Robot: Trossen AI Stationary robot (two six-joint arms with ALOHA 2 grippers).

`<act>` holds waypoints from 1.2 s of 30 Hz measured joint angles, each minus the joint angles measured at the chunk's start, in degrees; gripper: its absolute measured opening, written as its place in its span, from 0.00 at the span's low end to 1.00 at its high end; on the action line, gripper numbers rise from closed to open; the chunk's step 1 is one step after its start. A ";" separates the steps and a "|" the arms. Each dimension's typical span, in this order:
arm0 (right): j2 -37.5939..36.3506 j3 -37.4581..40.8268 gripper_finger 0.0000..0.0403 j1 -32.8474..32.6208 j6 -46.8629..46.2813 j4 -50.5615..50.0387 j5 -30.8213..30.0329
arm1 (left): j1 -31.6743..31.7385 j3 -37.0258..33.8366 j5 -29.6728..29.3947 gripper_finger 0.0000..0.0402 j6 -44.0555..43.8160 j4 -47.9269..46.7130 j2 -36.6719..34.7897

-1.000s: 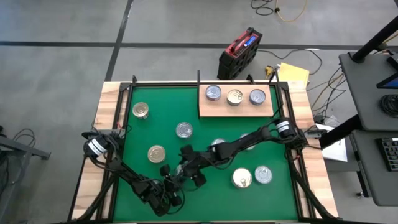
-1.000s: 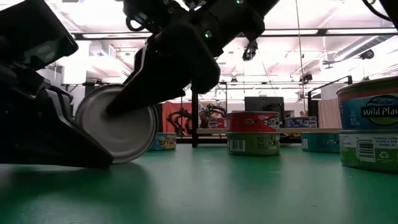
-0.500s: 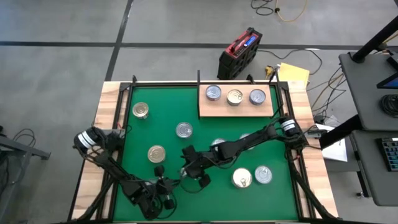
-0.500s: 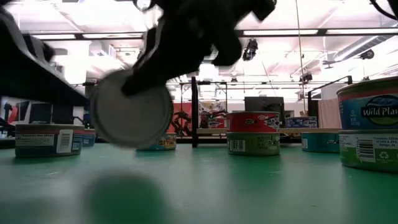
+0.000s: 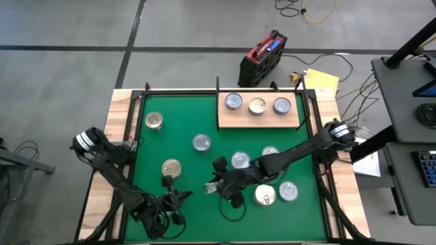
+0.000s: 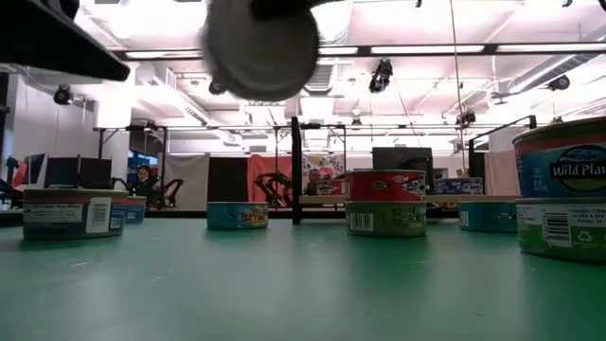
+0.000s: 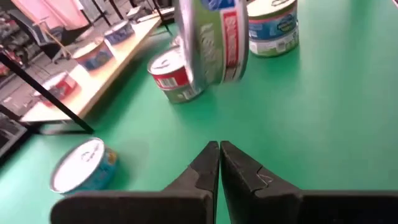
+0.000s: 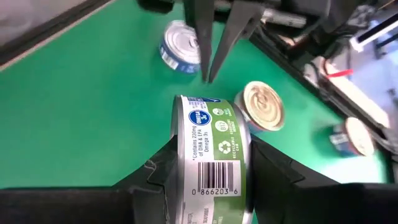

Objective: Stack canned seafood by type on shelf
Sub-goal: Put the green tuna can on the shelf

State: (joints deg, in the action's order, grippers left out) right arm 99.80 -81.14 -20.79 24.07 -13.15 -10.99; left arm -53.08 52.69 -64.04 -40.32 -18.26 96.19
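Note:
My left gripper should take the tin's free rim (image 8: 208, 107) once I move back and before I stack, because my right gripper is pinching the tin on edge by both its flat sides (image 6: 258, 55).
My right gripper (image 8: 211, 186) is shut on a tin of canned seafood (image 8: 213, 149) with a green and white label, high over the mat's near middle (image 5: 215, 185). In the low view its round silvery face (image 6: 261, 43) hangs well above the mat. My left gripper (image 7: 219, 155) is shut with nothing in it, just left of the tin near the front edge (image 5: 178, 197). Three tins (image 5: 257, 105) stand on the pale wooden shelf (image 5: 259, 122) at the far right. Several more tins (image 5: 171, 167) rest on their bottoms on the green mat. My right gripper pinches the tin between its two fingers, one on each flat round face (image 8: 184, 155). The labelled side wall faces the wrist camera. The fingers (image 8: 273, 177) come slanting down from the table's right side. The tin stands on edge in the hold, lifted clear of the mat.
Loose tins lie close by: a gold-lidded one (image 5: 264, 195) and a silvery one (image 5: 288, 191) to the right, two (image 5: 239, 160) behind the held tin, others at the left (image 5: 154, 120) and middle (image 5: 201, 142). A black frame post (image 5: 217, 85) stands at the shelf's left end.
My right gripper has risen with the tin, which stood on edge on the mat and now hangs clear and high, a little nearer the table's right edge. My left gripper has drawn back from the tin toward the left and has risen.

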 joint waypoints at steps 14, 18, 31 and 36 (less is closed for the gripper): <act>-18.75 28.23 0.32 -1.60 -0.22 30.01 -2.64 | 0.62 0.00 -2.99 0.00 -0.02 -4.12 -2.44; -21.82 32.86 0.32 -0.90 -7.63 37.08 -4.11 | 1.56 0.00 -1.07 0.00 1.93 -2.97 -2.65; -29.85 33.70 0.32 1.44 -38.82 26.17 -4.38 | 11.98 -4.52 33.92 0.00 50.36 26.86 -13.24; -30.85 33.70 0.32 1.18 -49.28 19.60 -0.50 | 20.51 -16.53 46.65 0.00 53.39 51.18 -19.71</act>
State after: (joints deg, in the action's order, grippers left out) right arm 68.94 -47.44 -19.62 -25.20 6.45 -11.49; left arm -32.57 36.16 -17.38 13.07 32.92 76.48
